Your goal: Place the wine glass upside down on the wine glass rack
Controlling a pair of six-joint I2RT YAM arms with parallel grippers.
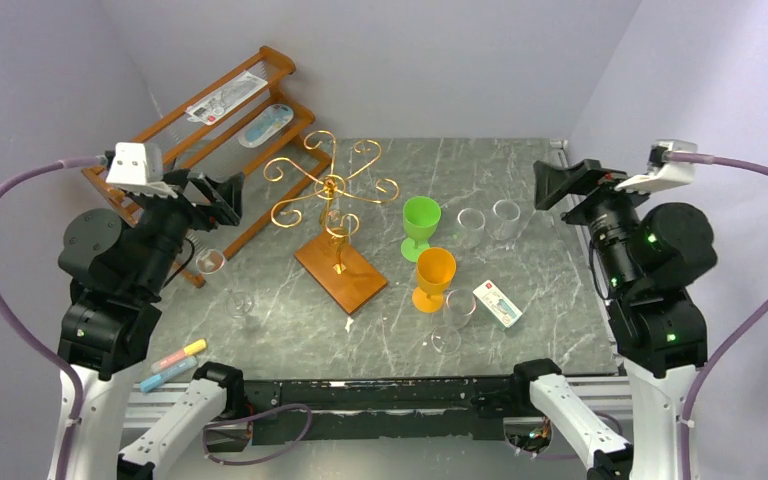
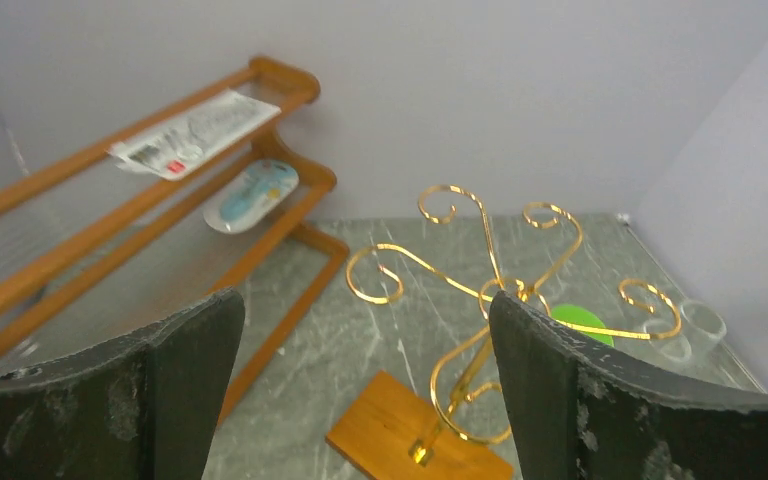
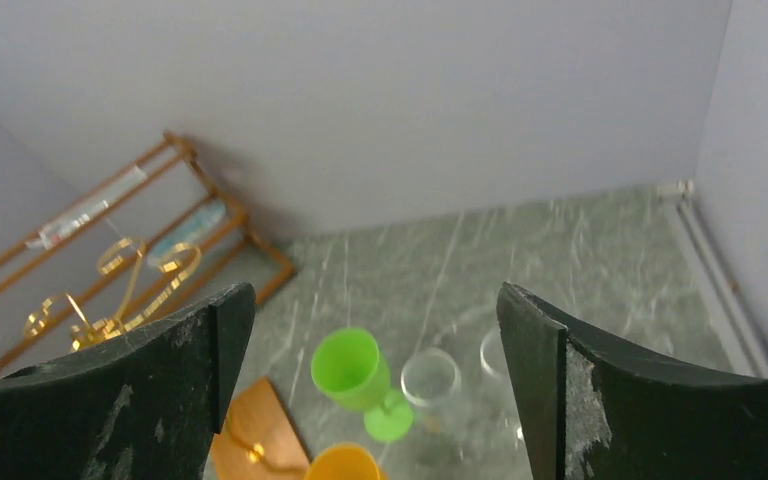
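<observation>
The orange wine glass is standing upright with its rim [image 1: 437, 251] free toward my open right gripper. I keep moving in until the bowl's side [image 1: 453, 268] is between my fingers.
The gold wine glass rack [image 1: 331, 186] stands empty on its orange-brown wooden base [image 1: 340, 272] at the table's middle left. It also shows in the left wrist view [image 2: 484, 226] and the right wrist view [image 3: 110, 290]. Upright to its right are a green wine glass [image 1: 421, 225], an orange wine glass [image 1: 434, 278] and clear glasses [image 1: 471, 228], [image 1: 506, 218], [image 1: 457, 312]. One more clear glass [image 1: 243, 303] [image 1: 210, 262] stands on the left. My left gripper [image 1: 225, 198] [image 2: 365, 310] and right gripper [image 1: 560, 183] [image 3: 375, 300] hang raised, open and empty.
A stepped wooden slatted shelf [image 1: 225, 130] with packaged items stands at the back left. A small white box [image 1: 497, 303] lies near the front right. Two markers [image 1: 175, 362] lie at the front left edge. Grey walls close in the back and sides.
</observation>
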